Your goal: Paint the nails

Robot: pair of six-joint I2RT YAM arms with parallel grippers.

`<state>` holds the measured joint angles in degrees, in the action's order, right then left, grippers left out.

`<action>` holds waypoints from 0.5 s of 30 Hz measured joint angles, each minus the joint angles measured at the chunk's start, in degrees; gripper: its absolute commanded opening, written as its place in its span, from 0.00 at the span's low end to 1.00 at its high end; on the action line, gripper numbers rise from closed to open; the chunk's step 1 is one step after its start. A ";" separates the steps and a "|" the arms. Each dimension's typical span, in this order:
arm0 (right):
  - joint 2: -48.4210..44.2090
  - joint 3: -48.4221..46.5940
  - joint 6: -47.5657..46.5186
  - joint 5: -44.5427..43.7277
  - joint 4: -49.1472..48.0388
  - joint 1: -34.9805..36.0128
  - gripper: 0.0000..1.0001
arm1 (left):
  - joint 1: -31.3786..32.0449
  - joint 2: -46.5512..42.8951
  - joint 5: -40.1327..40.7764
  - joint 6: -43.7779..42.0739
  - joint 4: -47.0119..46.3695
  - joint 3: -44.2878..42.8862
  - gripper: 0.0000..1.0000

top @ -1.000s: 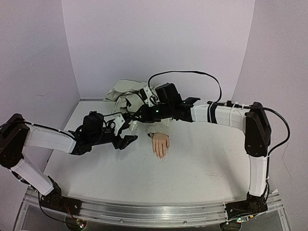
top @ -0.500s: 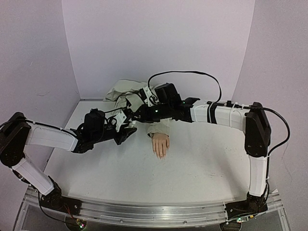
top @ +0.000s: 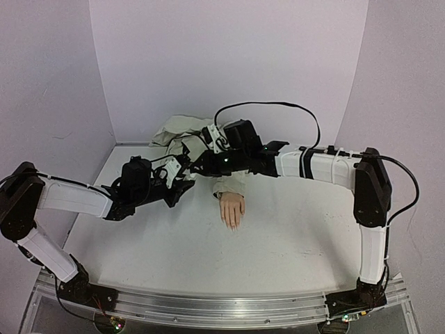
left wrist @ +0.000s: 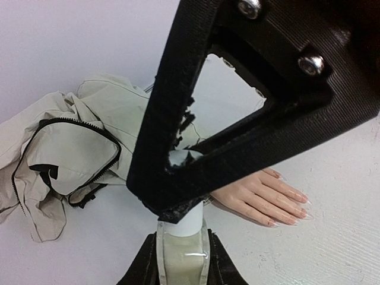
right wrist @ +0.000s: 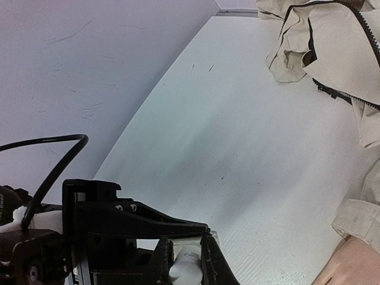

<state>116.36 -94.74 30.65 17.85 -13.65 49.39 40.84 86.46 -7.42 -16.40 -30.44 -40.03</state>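
Observation:
The white cap (left wrist: 189, 222) is still on the bottle's body (left wrist: 183, 258). My right gripper should open while my left gripper rolls the bottle back for a new twist.
A small bottle (left wrist: 181, 233) with a pale body and a white cap is held up off the table between both grippers. My left gripper (left wrist: 181, 240) is shut on its body. My right gripper (right wrist: 189, 264) is shut on the white cap (right wrist: 191, 272), and its black fingers (left wrist: 178, 178) cross over the bottle in the left wrist view. In the top view the left gripper (top: 179, 185) and right gripper (top: 192, 171) meet just left of the mannequin hand (top: 231, 207). The hand (left wrist: 255, 195) lies flat, palm down, its pale nails (left wrist: 300, 199) pointing away from the sleeve.
A crumpled beige jacket (top: 182, 132) with a black zip (left wrist: 71, 127) lies at the back, its sleeve running to the hand. White walls close in the table (top: 278, 243) at the left, back and right. A black cable (top: 278, 106) arcs above the right arm.
My left gripper has moved up and right to the bottle held by the right gripper and has closed on it. The right arm and the hand have stayed put.

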 measured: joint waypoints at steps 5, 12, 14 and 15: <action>-0.02 0.00 -2.08 0.61 -0.15 -0.02 0.00 | -0.15 -0.11 -1.55 2.03 0.31 -0.02 0.00; -3.80 1.95 -22.05 21.35 1.16 -2.60 0.00 | -5.97 -0.98 -32.28 14.32 2.62 -2.82 0.00; -6.14 3.32 -27.15 32.70 1.16 -4.24 0.00 | -6.43 0.33 -46.62 20.83 3.96 -7.10 0.00; -7.34 3.67 -29.00 37.83 1.22 -4.87 0.00 | -6.19 0.96 -51.30 23.15 3.93 -8.96 0.00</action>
<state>109.01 -91.07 1.65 55.68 -12.43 44.51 34.65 87.42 -58.72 6.74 -26.50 -48.99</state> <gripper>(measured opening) 0.147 0.210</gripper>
